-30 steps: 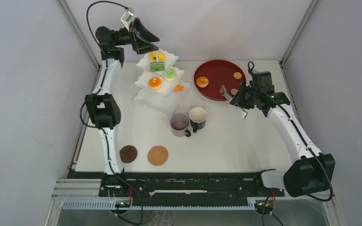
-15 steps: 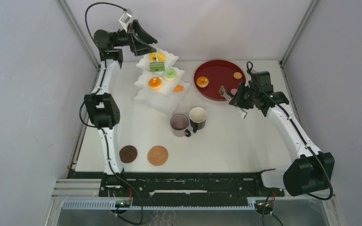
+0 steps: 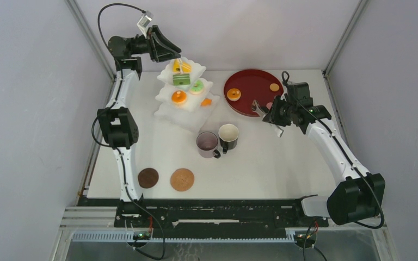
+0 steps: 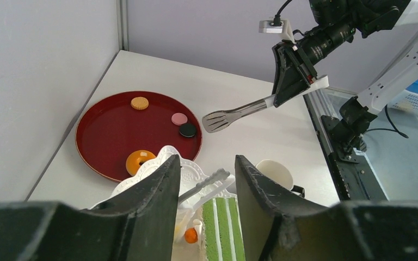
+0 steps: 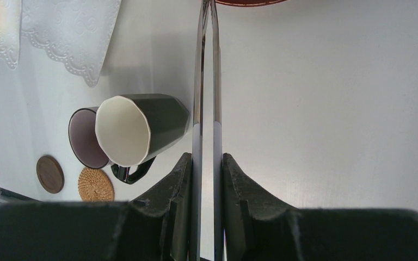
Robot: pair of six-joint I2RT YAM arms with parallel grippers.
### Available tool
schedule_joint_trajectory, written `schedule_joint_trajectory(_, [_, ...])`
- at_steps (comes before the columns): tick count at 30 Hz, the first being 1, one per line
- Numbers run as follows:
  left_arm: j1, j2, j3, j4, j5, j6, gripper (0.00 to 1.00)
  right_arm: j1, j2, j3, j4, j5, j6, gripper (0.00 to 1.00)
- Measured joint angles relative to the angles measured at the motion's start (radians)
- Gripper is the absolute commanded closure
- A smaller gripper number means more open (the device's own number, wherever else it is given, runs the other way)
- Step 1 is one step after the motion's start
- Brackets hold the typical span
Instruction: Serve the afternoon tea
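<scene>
The stand's white handle runs at a slant across the gap of my left gripper. I should open wide and close squarely on the handle's top before I turn the stand.
The white three-tier stand (image 3: 168,111) holds a yellow pastry (image 3: 182,65) and a green layered cake (image 3: 181,79) on top, with orange and green pastries lower down. My left gripper (image 3: 170,51) hovers open above the top tier. In its wrist view the cake (image 4: 222,228) and a thin tongs-like piece (image 4: 217,176) show in the gap, gripped by neither finger. My right gripper (image 3: 276,115) is shut on the long metal tongs (image 5: 207,81), their tip at the tray's near edge. The mauve mug (image 3: 207,143) and black mug (image 3: 228,136) stand mid-table. Two coasters (image 3: 148,177) (image 3: 182,179) lie near the front.
The dark red tray (image 3: 250,81) at the back right carries an orange ring pastry (image 3: 233,94), a biscuit (image 3: 274,86) and small pink and black rounds (image 4: 179,118). The enclosure's walls stand close behind the stand and the left arm.
My left gripper has moved down a little over the stand, and its fingers look closer together. The right arm has shifted slightly left with the tongs.
</scene>
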State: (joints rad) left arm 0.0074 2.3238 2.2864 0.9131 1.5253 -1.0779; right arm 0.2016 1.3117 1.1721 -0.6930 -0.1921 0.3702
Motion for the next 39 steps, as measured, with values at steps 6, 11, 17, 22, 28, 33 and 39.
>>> schedule_joint_trajectory(6, [0.0,0.0,0.0,0.011,-0.005,-0.013,0.8,0.003,0.002,0.0,0.0,0.0,0.0,0.93])
schedule_joint_trajectory(11, [0.002,0.0,0.0,0.028,-0.02,-0.016,0.89,0.003,0.008,0.0,0.0,0.0,0.002,0.93])
schedule_joint_trajectory(17, [0.006,0.0,0.0,0.03,-0.022,-0.023,0.57,0.003,0.014,0.0,0.0,-0.001,0.002,0.93])
schedule_joint_trajectory(22, [0.012,0.0,0.0,0.037,-0.031,-0.034,0.37,0.004,0.017,0.0,0.0,-0.001,0.002,0.93])
schedule_joint_trajectory(28, [0.018,0.0,-0.006,0.095,-0.048,-0.087,0.21,0.004,0.018,0.0,0.001,-0.002,0.002,0.93])
schedule_joint_trajectory(33, [0.029,0.0,-0.051,0.226,-0.057,-0.195,0.01,0.005,0.021,0.0,0.001,-0.002,0.003,0.93])
schedule_joint_trajectory(39, [0.035,-0.008,-0.135,0.344,-0.056,-0.288,0.0,0.01,0.022,0.0,0.001,-0.003,0.003,0.93])
